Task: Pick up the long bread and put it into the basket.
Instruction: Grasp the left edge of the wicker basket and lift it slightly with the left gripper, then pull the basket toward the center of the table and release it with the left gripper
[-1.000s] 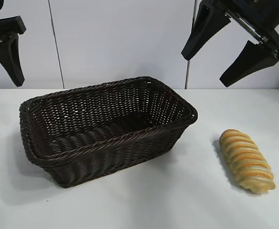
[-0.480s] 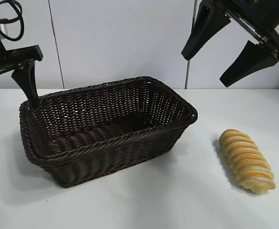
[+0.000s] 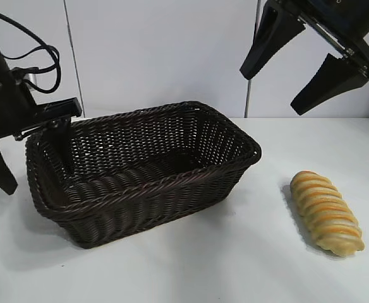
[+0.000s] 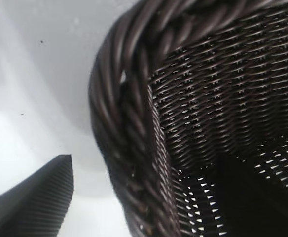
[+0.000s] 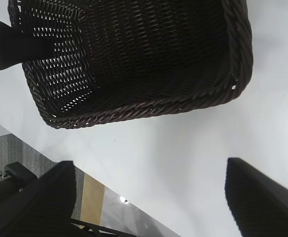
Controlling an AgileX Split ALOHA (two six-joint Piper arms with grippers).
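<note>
I should grab the basket's end rim (image 3: pixel 34 170) with my left gripper, lift the basket (image 3: pixel 150 180), crooked to the wall, and turn it square before the long bread goes in.
The long bread (image 3: pixel 326 211), golden with orange-brown ridges, lies on the white table to the right of the basket. The dark wicker basket (image 3: pixel 146 189) stands at centre-left with nothing in it. My left gripper (image 3: pixel 36 173) straddles the basket's left end wall, open: one finger is outside and one inside. In the left wrist view the braided rim (image 4: pixel 119 98) runs between the fingers, with a gap beside the outer finger (image 4: pixel 35 202). My right gripper (image 3: pixel 270 91) hangs open, high above the space between basket and bread, holding nothing.
The white tabletop (image 3: pixel 248 265) extends in front of the basket and around the bread. A pale panelled wall (image 3: pixel 159 57) stands behind. The right wrist view shows the basket (image 5: pixel 183 101) from above and the table's edge (image 5: pixel 134 190), with floor beyond.
My left gripper has come down from the upper left and now sits over the basket's left end rim, its fingers still wide open. The right gripper, bread and basket have not moved.
</note>
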